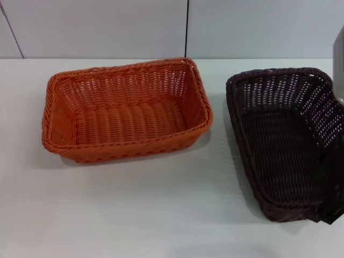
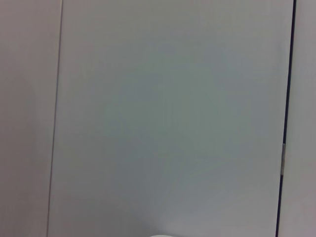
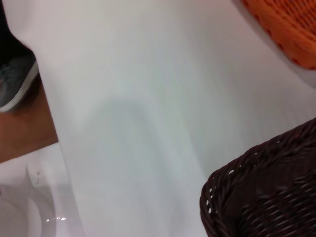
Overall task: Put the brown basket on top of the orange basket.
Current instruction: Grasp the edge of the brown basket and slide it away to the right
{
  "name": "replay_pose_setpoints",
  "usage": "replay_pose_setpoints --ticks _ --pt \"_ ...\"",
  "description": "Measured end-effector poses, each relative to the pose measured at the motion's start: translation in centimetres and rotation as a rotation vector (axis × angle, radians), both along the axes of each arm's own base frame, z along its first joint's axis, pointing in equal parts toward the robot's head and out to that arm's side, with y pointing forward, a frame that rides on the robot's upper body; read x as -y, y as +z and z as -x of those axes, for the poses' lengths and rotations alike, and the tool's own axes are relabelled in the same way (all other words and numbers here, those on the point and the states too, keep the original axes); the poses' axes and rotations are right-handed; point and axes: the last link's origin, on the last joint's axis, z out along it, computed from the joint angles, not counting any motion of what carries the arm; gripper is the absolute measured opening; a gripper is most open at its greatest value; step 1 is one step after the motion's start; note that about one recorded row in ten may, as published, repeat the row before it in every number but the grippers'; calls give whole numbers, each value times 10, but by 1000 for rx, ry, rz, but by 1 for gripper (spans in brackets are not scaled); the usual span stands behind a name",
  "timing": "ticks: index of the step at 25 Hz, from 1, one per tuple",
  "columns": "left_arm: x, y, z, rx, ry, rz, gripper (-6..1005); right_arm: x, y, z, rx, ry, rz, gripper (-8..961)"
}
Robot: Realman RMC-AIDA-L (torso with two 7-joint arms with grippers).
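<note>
My right gripper should move in next until its fingers straddle the wicker edge [image 1: 305, 206] and close, because the brown basket's near rim [image 1: 285, 205] lies open beside them.
The orange basket [image 1: 126, 110] sits flat on the white table, left of centre in the head view; a corner of it shows in the right wrist view [image 3: 286, 27]. The brown basket [image 1: 282, 142] is at the right, sitting flat on the table. My right gripper [image 1: 329, 188] is at the basket's right rim near the picture's edge and is open, not yet gripping it. The right wrist view shows a corner of the brown basket [image 3: 266, 197] over the table. My left gripper is out of view; its wrist view shows only a wall panel.
The white table [image 1: 161, 215] runs to a pale panelled wall [image 1: 107, 27] behind both baskets. The right wrist view shows the table's edge, brown floor [image 3: 24, 133] and a grey shoe [image 3: 15, 81] beyond it.
</note>
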Motion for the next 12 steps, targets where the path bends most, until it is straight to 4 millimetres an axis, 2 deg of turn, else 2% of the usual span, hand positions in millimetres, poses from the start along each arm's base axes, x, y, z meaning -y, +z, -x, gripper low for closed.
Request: replay_pose_setpoints --ticks 12 --pt "-1 0 0 -1 0 3 719 -6 -31 -11 28 -19 61 818"
